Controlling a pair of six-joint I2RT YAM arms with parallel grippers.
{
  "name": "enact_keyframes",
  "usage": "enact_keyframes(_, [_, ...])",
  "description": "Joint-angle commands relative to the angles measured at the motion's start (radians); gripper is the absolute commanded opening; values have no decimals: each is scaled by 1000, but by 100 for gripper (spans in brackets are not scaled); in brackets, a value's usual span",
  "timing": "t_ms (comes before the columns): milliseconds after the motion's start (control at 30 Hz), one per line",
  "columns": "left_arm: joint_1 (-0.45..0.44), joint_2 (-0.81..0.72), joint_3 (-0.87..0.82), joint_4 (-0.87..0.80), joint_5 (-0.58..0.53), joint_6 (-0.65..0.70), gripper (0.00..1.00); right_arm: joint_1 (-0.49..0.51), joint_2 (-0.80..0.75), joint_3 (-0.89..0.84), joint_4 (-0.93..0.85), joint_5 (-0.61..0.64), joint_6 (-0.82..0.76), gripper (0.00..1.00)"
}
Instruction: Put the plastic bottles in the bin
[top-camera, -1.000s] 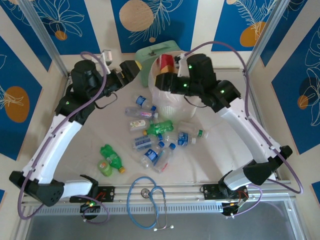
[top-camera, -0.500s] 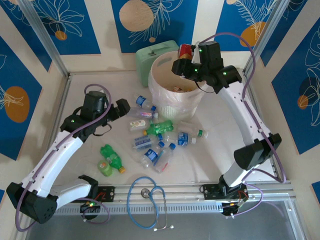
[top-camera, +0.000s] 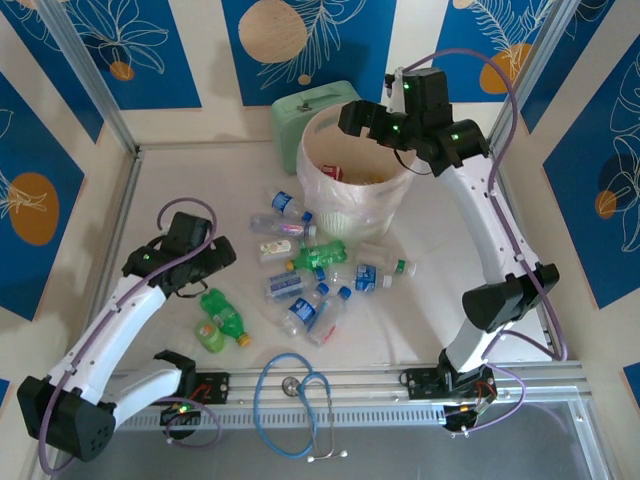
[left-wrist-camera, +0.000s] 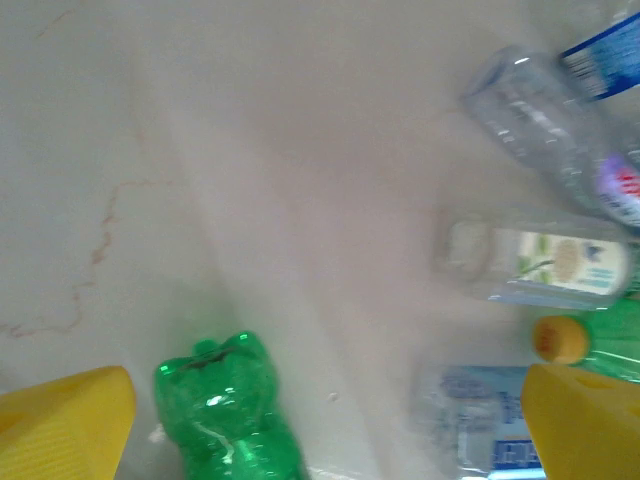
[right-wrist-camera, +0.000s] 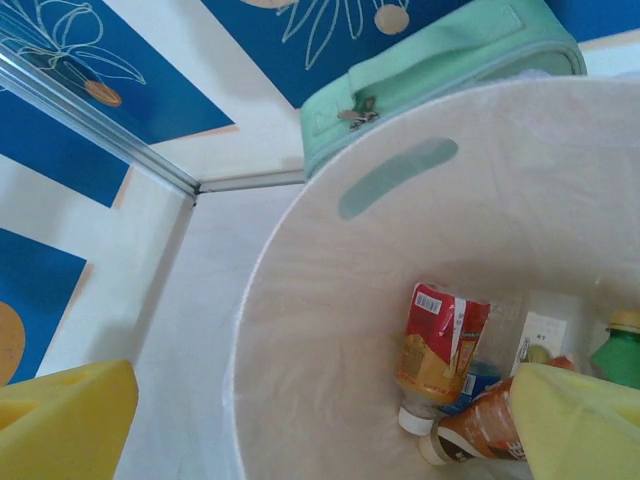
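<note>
The green bottle's base (top-camera: 212, 298) is closest to my left gripper and its cap faces away. I expect the green bottle to tip cap down when I carry it over the bin.
Several plastic bottles (top-camera: 300, 262) lie scattered mid-table, most of them clear with blue caps. Two green ones (top-camera: 222, 312) lie apart at the left. My left gripper (top-camera: 222, 256) hangs open just above and behind those two. In the left wrist view its yellow fingers (left-wrist-camera: 65, 425) flank a green bottle (left-wrist-camera: 230, 425), which sits close to the left finger, and the left gripper (left-wrist-camera: 320, 430) grips nothing. My right gripper (top-camera: 350, 118) stands open over the bin (top-camera: 345, 205). Under the right gripper (right-wrist-camera: 320, 430), the bin (right-wrist-camera: 330, 330) holds a red-labelled bottle (right-wrist-camera: 440, 345), a brown-labelled one (right-wrist-camera: 480, 430) and a green one (right-wrist-camera: 620, 352).
A mint-green box (top-camera: 310, 103) with a handle stands against the bin's far side, its zip visible (right-wrist-camera: 440, 70). A blue stethoscope (top-camera: 295, 400) lies on the front rail between the arm bases. Metal frame posts rise at the back corners.
My right gripper has opened over the bin, and the red-labelled bottle it carried now lies inside. My left arm has swung from the back left down towards the green bottles.
</note>
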Motion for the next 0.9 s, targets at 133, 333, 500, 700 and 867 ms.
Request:
enact_keyframes(133, [39,22,-129,-5,43,-33,93,149,-196,-64,6,31,-68,96])
enact_keyframes(333, [47,97,-189,49,64,-43,90,294,-348,-262,59,86,-51,96])
enact_keyframes(500, [60,150,-213,138,78,-58,89,357,-432,-367,59,123,-20,96])
enact_keyframes(700, [62,220,-235,214,101,-78,87,378,-500,-480,34,130,34,95])
enact_keyframes(867, [62,263,-264,256,100,-82,83,386,-547,-554,22,145,67,95])
